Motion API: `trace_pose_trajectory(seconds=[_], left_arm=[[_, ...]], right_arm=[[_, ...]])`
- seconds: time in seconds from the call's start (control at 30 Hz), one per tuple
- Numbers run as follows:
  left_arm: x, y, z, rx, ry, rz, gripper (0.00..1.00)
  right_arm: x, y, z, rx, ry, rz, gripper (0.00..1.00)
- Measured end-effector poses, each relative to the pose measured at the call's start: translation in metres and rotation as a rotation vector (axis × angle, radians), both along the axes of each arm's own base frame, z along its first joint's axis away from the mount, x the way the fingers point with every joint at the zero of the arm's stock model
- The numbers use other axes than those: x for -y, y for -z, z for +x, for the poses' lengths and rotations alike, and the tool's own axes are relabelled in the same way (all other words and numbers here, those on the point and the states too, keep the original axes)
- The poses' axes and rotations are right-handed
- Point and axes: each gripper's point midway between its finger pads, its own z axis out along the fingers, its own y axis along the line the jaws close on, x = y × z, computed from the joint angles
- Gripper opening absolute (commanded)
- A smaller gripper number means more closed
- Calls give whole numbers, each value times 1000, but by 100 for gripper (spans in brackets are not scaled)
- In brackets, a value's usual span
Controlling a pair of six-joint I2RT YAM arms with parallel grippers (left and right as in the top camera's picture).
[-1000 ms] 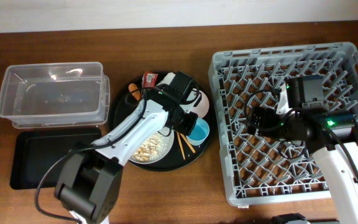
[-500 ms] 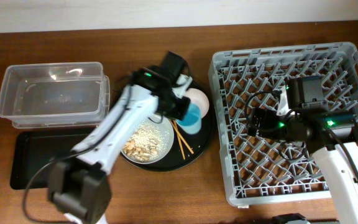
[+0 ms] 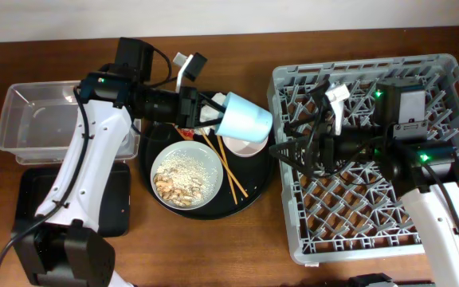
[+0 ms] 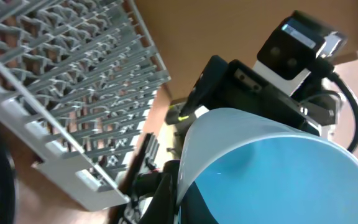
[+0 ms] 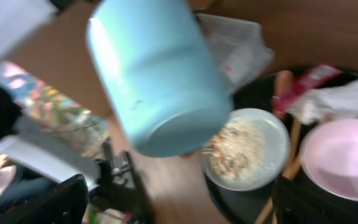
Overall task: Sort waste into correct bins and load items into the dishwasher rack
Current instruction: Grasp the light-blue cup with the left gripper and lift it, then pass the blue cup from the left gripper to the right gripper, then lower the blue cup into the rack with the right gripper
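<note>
The light-blue cup is held by its rim (image 3: 224, 115) in my left gripper above the tray, so next my right gripper grabs its base (image 3: 265, 128) and puts the cup into the rack.
My left gripper (image 3: 218, 112) is shut on the rim of the light-blue cup (image 3: 244, 120) and holds it tilted on its side above the round black tray (image 3: 263, 190). In the left wrist view the cup (image 4: 272, 168) fills the lower right, and the fingers (image 4: 166, 196) pinch its rim. My right gripper (image 3: 284, 151) is open and empty, pointing left just right of the cup, at the left edge of the grey rack (image 3: 373, 231). The right wrist view shows the cup (image 5: 160, 81) ahead. The pink bowl (image 3: 245, 146), the rice plate (image 3: 187, 174), the chopsticks (image 3: 228, 169) and the napkin (image 5: 347, 99) lie on the tray.
The clear tub (image 3: 62, 119) stands at the far left, with the shallow black tray (image 3: 30, 207) in front of it. A red packet (image 5: 312, 76) lies by the napkin. The rack fills the right half of the table.
My left arm lifted the cup off the tray and swung back, tipping the cup sideways toward the rack. My right gripper moved left to the rack's edge and opened.
</note>
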Motion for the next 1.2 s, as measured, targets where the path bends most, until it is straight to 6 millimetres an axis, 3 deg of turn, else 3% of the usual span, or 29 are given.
trace_pose_trajectory(seconds=[0.17,0.37,0.47,0.57,0.63,0.67,0.7,0.83,0.93,1.0,1.1,1.2], left_arm=[[1,-9,-9,-54,24,-55,0],[6,-13,-14,-59,49,-76,0],[10,-13,-17,-59,61,-76,0],[11,-14,-18,-60,68,-83,1],[11,-15,-18,-61,68,-86,48],[11,-15,-18,-62,68,-86,84],[11,-15,-18,-55,69,-87,99],[10,-11,-15,-47,57,-66,99],[8,2,-10,-33,28,8,99],[6,16,-5,-19,-2,90,99],[-1,38,3,7,-49,228,99],[-9,55,11,27,-88,335,99]], right_arm=[[-8,-22,1,129,-69,63,86],[-30,-16,-3,131,-83,16,85],[-39,-20,2,182,-76,3,66],[-41,-22,4,188,-64,1,60],[-41,-22,4,189,-65,3,53],[-41,-22,4,187,-65,3,52],[-41,-21,4,181,-61,-1,52],[-34,-9,1,116,-5,-59,50],[-14,-2,0,79,132,-147,50],[16,5,2,28,291,-223,50],[79,25,-3,-102,587,-357,50],[158,52,-25,-293,949,-516,50]])
